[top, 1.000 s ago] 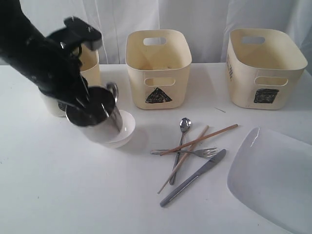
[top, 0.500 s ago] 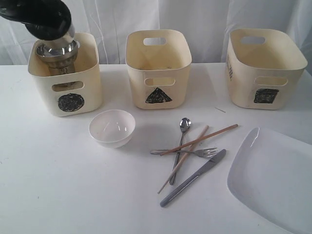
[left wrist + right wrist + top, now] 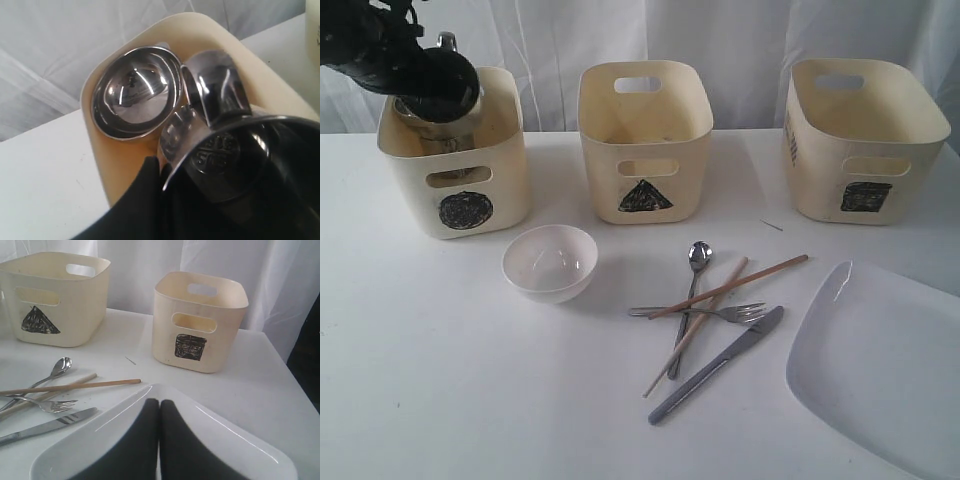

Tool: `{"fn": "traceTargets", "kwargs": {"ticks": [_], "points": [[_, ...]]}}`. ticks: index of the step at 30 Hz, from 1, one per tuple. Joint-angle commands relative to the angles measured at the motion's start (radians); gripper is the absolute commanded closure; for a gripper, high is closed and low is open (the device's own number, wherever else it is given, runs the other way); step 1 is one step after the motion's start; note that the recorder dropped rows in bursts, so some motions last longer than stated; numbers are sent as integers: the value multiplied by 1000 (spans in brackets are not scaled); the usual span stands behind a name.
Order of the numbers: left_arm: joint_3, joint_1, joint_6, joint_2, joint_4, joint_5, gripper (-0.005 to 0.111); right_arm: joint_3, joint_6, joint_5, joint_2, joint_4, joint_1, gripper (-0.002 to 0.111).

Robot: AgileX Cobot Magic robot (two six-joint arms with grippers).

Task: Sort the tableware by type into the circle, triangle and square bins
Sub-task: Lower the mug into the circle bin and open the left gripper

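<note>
The steel mug (image 3: 445, 97) hangs inside the circle bin's opening (image 3: 494, 120) by the steel bowl, so my left gripper should lower it a little further, then open and let it drop into the bin.
My left gripper (image 3: 160, 165) is shut on the rim of a steel mug (image 3: 235, 165), which it holds inside the top of the circle bin (image 3: 455, 190). A steel bowl (image 3: 135, 92) and a second steel mug (image 3: 215, 87) lie in that bin. The small white bowl (image 3: 550, 262) sits in front of it. Spoon (image 3: 695, 270), fork (image 3: 715, 313), knife (image 3: 720, 362) and two chopsticks (image 3: 730, 287) lie crossed mid-table. My right gripper (image 3: 160, 402) is shut and empty over the large white plate (image 3: 225, 440). The triangle bin (image 3: 645, 150) and square bin (image 3: 865, 150) stand at the back.
A white curtain hangs behind the three bins. The plate (image 3: 880, 370) reaches the table's front right corner. The left arm (image 3: 390, 50) covers the back of the circle bin in the exterior view.
The left arm carried the steel mug from above the small white bowl back and up to the circle bin, and has now sunk a little into it. The right gripper's state is unchanged.
</note>
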Motion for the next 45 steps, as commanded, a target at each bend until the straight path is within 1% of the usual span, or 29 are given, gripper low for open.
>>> {"fn": "traceTargets", "kwargs": {"ticks": [1,12,38,39,41,42,43,44,45], "points": [[-13,2,-52,17,-14,-48,107,5,6,-6,-6,-3,-6,108],[-13,2,-73,73,-14,-34,107,5,6,-6,-6,-3,-6,108],[-13,2,-50,89,15,-73,106,5,6,-6,-6,-3,-6,108],[-13,2,-50,89,15,-75,104,5,6,-6,-6,-3,-6,108],[-13,2,-50,89,15,-82,91,5,6,-6,-6,-3,-6,108],[-13,2,-50,89,15,-85,80,5,6,-6,-6,-3,-6,108],[-13,2,-52,89,15,-85,74,5,6,-6,-6,-3,-6,108],[-13,2,-54,87,15,-85,66,5,6,-6,-6,-3,-6,108],[-13,2,-54,87,15,-85,63,5,6,-6,-6,-3,-6,108]]}}
